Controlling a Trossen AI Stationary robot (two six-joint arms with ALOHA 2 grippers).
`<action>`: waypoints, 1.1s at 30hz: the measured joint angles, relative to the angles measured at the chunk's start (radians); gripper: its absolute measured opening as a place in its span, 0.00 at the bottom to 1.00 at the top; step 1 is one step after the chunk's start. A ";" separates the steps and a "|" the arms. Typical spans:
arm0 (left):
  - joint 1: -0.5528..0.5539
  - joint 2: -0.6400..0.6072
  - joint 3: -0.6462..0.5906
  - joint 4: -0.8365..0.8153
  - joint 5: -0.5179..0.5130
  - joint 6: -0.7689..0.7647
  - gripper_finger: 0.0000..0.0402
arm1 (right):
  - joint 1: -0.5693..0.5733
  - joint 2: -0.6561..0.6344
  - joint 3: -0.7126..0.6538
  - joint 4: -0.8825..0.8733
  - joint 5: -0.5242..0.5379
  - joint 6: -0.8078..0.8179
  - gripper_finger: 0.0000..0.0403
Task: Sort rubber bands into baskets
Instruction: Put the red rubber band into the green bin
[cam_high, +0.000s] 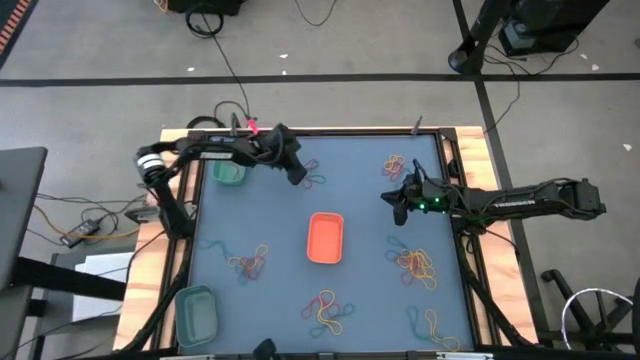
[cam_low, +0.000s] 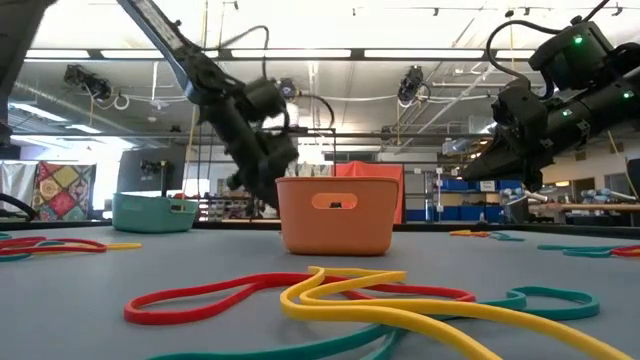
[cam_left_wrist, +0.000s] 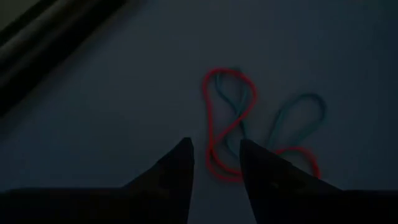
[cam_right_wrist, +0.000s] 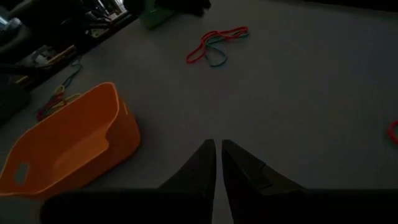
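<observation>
The red band's lower bend (cam_left_wrist: 214, 166) lies between my left gripper's open fingers, next to the teal band, so I should now move down until the fingers close on that bend.
My left gripper (cam_high: 298, 176) is open at the far left of the mat, just above a red band (cam_left_wrist: 214, 134) tangled with a teal band (cam_left_wrist: 298, 121). In the left wrist view (cam_left_wrist: 216, 155) the red loop's lower part lies between the fingertips. Whether they touch it, I cannot tell. My right gripper (cam_high: 392, 203) is slightly open and empty (cam_right_wrist: 218, 155) above bare mat, right of centre. The orange basket (cam_high: 325, 238) stands mid-mat, the bright green basket (cam_high: 228, 172) at the far left, and the dull teal basket (cam_high: 197, 312) at the near left.
Clusters of rubber bands lie on the mat at the far right (cam_high: 397, 165), right (cam_high: 415, 265), near centre (cam_high: 325, 312), near right (cam_high: 430, 325) and left (cam_high: 248, 262). The right wrist view shows the orange basket (cam_right_wrist: 62, 155) and the far bands (cam_right_wrist: 217, 40).
</observation>
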 joint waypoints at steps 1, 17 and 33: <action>0.000 0.021 0.008 0.000 0.000 0.011 0.34 | 0.000 0.000 0.000 0.000 0.001 0.000 0.10; 0.000 0.136 0.062 -0.020 -0.099 0.106 0.26 | 0.000 0.000 0.000 0.000 0.002 -0.010 0.10; -0.012 0.040 0.174 -0.261 -0.188 0.143 0.01 | 0.004 0.001 0.000 -0.003 -0.005 0.008 0.10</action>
